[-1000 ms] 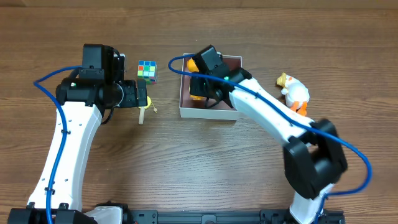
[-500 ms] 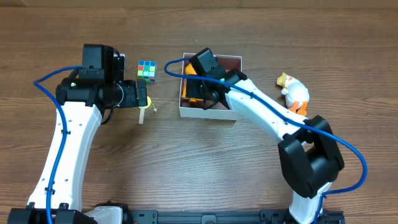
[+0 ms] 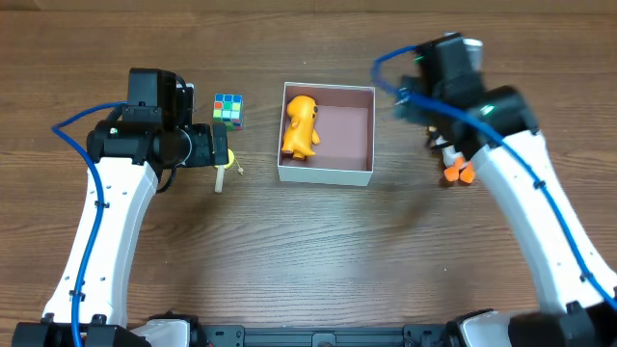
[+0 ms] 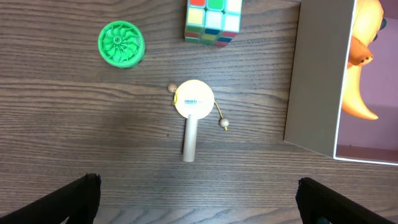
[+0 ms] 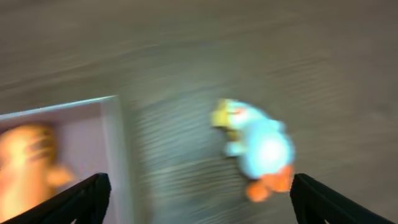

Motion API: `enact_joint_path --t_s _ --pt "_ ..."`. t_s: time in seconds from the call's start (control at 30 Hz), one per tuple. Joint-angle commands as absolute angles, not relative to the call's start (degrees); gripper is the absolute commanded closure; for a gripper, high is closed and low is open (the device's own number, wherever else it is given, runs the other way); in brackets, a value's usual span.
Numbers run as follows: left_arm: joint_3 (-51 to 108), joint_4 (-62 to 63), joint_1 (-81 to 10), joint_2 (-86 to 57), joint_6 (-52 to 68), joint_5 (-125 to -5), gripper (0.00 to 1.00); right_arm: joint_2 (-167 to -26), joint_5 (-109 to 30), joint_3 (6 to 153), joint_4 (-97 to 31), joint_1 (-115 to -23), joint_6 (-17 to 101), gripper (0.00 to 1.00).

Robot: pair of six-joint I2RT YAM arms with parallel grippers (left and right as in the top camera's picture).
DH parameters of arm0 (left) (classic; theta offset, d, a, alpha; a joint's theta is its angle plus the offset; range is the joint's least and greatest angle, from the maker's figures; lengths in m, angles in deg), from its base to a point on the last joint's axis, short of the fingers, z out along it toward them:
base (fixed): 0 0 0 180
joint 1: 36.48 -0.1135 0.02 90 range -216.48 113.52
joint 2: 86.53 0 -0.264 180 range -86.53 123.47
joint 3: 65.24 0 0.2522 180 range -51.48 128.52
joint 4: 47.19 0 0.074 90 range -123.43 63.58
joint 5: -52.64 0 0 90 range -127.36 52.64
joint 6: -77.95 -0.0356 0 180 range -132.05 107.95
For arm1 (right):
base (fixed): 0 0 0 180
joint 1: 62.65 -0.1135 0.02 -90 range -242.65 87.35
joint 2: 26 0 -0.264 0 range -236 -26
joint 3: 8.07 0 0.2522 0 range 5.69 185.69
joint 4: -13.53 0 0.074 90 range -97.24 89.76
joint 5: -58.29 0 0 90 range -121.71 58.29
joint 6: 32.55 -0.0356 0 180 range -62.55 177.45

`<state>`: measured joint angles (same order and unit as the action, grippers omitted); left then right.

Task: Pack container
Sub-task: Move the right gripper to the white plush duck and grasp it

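Note:
The white duck toy is lying away from the container's side (image 3: 373,135). My right gripper should keep going down open until its fingers are on both sides of the toy's body (image 5: 266,150), and then close.
The container (image 3: 326,174), a shallow white-walled box with a mauve inside, stands at the table's middle. An orange toy figure (image 3: 300,125) lies in its left half, free of both grippers. My right gripper (image 5: 200,196) is open and empty. It hovers to the right of the container, above a white duck toy (image 5: 264,149) with orange feet (image 3: 459,173); this wrist view is motion-blurred. My left gripper (image 4: 199,202) is open and empty, hanging over bare wood left of the container wall (image 4: 317,81), just short of a small wooden rattle drum (image 4: 193,106).
A colour cube (image 3: 228,111) sits left of the container, beyond the rattle drum's handle (image 3: 221,176). A green ribbed disc (image 4: 120,43) lies left of the cube; in the overhead view my left arm (image 3: 145,135) hides it.
My right gripper opened and left the orange toy lying in the container. It then swung out to the right, over the duck. The left arm has not moved.

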<state>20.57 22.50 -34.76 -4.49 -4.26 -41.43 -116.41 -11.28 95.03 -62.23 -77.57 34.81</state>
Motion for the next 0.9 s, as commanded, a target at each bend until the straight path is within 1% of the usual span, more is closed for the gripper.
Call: enact_joint_path --t_s 0.0,0.1,0.23,0.3,0.4,0.47,0.57,0.63,0.67,0.7,0.77,0.8,0.87 --pt "21.97 22.47 -35.33 -4.14 -3.69 -41.41 0.0 -119.04 -16.73 89.94 -58.41 -67.65 40.67 0.05" --pt "21.97 22.47 -35.33 -4.14 -3.69 -41.41 0.0 -122.73 -26.78 85.11 -53.62 -60.48 45.98 0.04" --pt "21.97 22.47 -35.33 -4.14 -3.69 -41.41 0.0 -129.0 -32.99 83.1 -51.85 -54.75 46.0 0.07" --pt "21.97 22.47 -35.33 -4.14 -3.69 -41.43 0.0 -131.69 -36.33 83.05 -51.87 -53.9 48.32 0.09" --pt "21.97 22.47 -35.33 -4.14 -3.69 -41.43 0.0 -133.57 -37.49 82.92 -51.79 -54.36 49.17 0.08" --pt "21.97 22.47 -35.33 -4.14 -3.69 -41.41 0.0 -134.21 -38.74 82.92 -51.63 -55.12 50.46 0.11" --pt "21.97 22.47 -35.33 -4.14 -3.69 -41.41 0.0 -135.74 -38.91 82.9 -51.83 -56.19 50.42 0.3" --pt "21.97 22.47 -35.33 -4.14 -3.69 -41.41 0.0 -137.24 -39.37 82.9 -52.31 -56.32 50.38 0.35" --pt "21.97 22.47 -35.33 -4.14 -3.69 -41.43 0.0 -138.18 -39.54 82.9 -52.81 -56.32 50.16 0.41" --pt "21.97 22.47 -35.33 -4.14 -3.69 -41.43 0.0 -138.71 -39.52 82.9 -53.27 -56.32 49.92 0.56" --pt "21.97 22.47 -35.33 -4.14 -3.69 -41.43 0.0 -138.51 -39.52 83.01 -54.01 -56.32 49.28 0.71" --pt "21.97 22.47 -35.33 -4.14 -3.69 -41.43 0.0 -137.79 -39.3 83.34 -54.6 -56.32 48.39 0.78" --pt "21.97 22.47 -35.33 -4.14 -3.69 -41.41 0.0 -135.6 -39.35 84.08 -55.39 -56.37 46.75 0.86"
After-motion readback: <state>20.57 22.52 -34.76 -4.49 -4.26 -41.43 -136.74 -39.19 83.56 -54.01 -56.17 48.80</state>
